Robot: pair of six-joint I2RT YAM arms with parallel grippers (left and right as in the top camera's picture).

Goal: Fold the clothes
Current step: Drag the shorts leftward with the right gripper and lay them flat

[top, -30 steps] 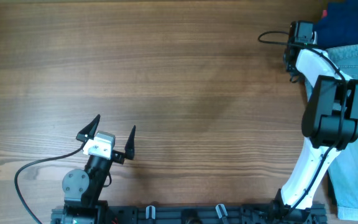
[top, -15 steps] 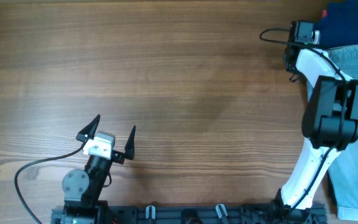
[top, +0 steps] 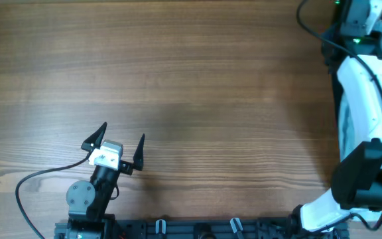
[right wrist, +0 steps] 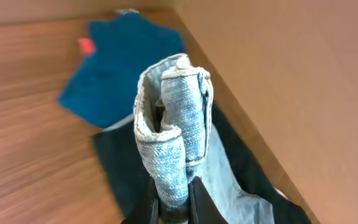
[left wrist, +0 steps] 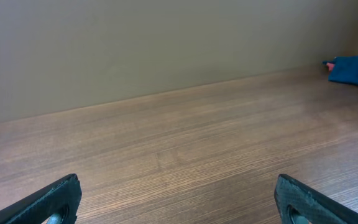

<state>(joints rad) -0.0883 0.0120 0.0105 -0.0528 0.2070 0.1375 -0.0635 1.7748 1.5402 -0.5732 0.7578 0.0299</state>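
My right gripper should keep carrying the denim to the middle of the wooden table [top: 184, 109], which is clear, until the denim spreads out. It is holding the denim fold [right wrist: 182, 118].
In the right wrist view my right gripper [right wrist: 174, 202] is shut on a bunched fold of light blue denim [right wrist: 173, 130], which stands up from between the fingers. More of the same denim [right wrist: 232, 183] trails below onto a dark garment [right wrist: 120, 168]. A blue garment [right wrist: 126, 62] with a red tag lies on the wood beyond. From above, the right arm [top: 360, 73] reaches to the far right corner, and its fingertips are out of that frame. My left gripper [top: 121, 136] rests open near the front left, holding nothing. The left wrist view shows the blue garment [left wrist: 353, 67] far to the right.
The wooden table [top: 197, 79] stretches between the two arms. A plain wall [left wrist: 166, 43] rises behind the table's far edge, and another wall [right wrist: 278, 74] runs close along the clothes on the right. A black cable [top: 28, 182] loops by the left arm's base.
The right gripper has shut on the denim and risen with it toward the far right corner. The clothes still show in part from above, at the right edge. The left arm has not moved.
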